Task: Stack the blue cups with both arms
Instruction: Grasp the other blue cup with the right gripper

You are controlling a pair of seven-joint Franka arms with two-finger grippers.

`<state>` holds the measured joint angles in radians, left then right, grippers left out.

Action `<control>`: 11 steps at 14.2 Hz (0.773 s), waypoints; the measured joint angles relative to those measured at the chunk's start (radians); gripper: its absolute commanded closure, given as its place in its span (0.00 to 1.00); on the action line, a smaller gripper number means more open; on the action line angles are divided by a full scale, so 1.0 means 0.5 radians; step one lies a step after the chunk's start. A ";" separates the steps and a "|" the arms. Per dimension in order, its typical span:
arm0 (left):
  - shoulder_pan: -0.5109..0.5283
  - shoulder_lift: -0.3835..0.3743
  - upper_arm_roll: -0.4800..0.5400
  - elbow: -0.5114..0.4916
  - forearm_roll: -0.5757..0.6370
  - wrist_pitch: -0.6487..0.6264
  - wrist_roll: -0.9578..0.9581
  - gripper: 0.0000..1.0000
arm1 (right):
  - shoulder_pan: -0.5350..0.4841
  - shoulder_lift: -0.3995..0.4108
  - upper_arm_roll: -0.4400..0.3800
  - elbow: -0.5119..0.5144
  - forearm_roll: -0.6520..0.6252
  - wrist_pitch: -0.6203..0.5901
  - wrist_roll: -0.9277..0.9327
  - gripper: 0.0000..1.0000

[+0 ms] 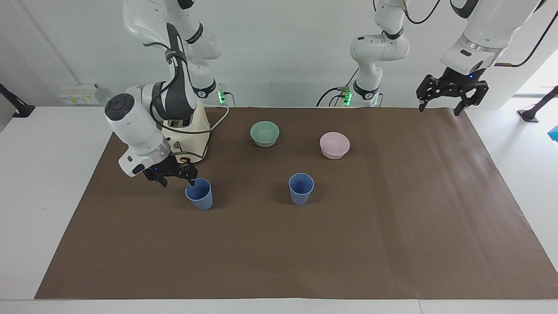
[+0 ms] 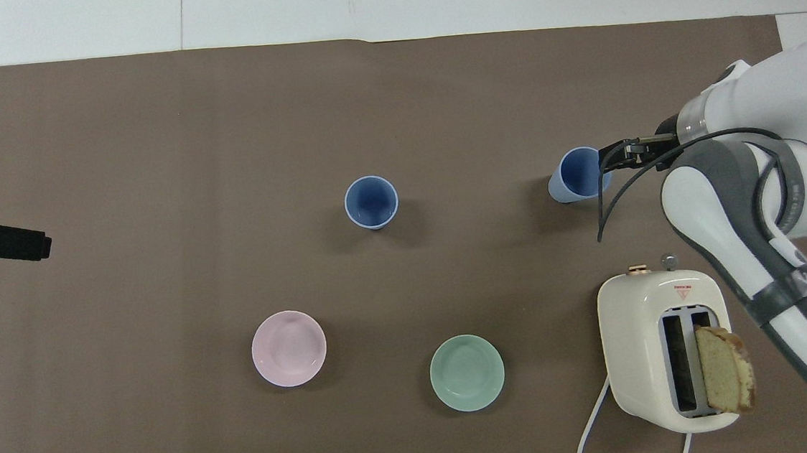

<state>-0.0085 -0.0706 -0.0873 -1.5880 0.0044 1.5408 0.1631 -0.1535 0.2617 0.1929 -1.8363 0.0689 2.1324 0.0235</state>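
Note:
The blue cup (image 2: pixel 576 175) by my right gripper gets narrower toward its base (image 2: pixel 559 192), so it will go deep into the middle blue cup when I lower it.
Two blue cups stand upright and apart on the brown mat (image 1: pixel 305 253). One cup (image 1: pixel 199 194) (image 2: pixel 576 175) is toward the right arm's end, the other cup (image 1: pixel 301 188) (image 2: pixel 371 201) is near the middle. My right gripper (image 1: pixel 178 181) (image 2: pixel 614 154) hangs low and open beside the first cup, on its toaster side. One of its fingertips is right at the cup's rim, and nothing sits between the fingers. My left gripper (image 1: pixel 451 107) (image 2: pixel 41 245) is open and empty, raised over the mat's edge at the left arm's end.
A cream toaster (image 1: pixel 192 135) (image 2: pixel 662 350) with a bread slice (image 2: pixel 724 370) stands nearer the robots than the first cup, partly hidden by the right arm. A green bowl (image 1: pixel 264 133) (image 2: pixel 467 373) and a pink bowl (image 1: pixel 335 145) (image 2: pixel 288 348) sit nearer the robots than the cups.

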 measured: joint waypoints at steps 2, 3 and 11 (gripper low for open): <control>0.001 -0.003 0.000 -0.004 0.000 -0.019 0.000 0.00 | 0.000 0.008 0.000 -0.011 0.000 0.023 0.000 0.07; 0.001 -0.004 0.001 -0.005 0.000 -0.021 0.000 0.00 | 0.000 0.009 0.000 -0.022 0.000 0.032 0.000 0.08; 0.045 -0.017 0.019 0.001 -0.031 -0.018 -0.050 0.00 | 0.015 0.078 0.000 -0.089 0.000 0.179 -0.001 0.84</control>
<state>0.0140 -0.0794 -0.0780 -1.5875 -0.0109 1.5316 0.1379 -0.1461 0.3007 0.1930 -1.8806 0.0689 2.2217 0.0231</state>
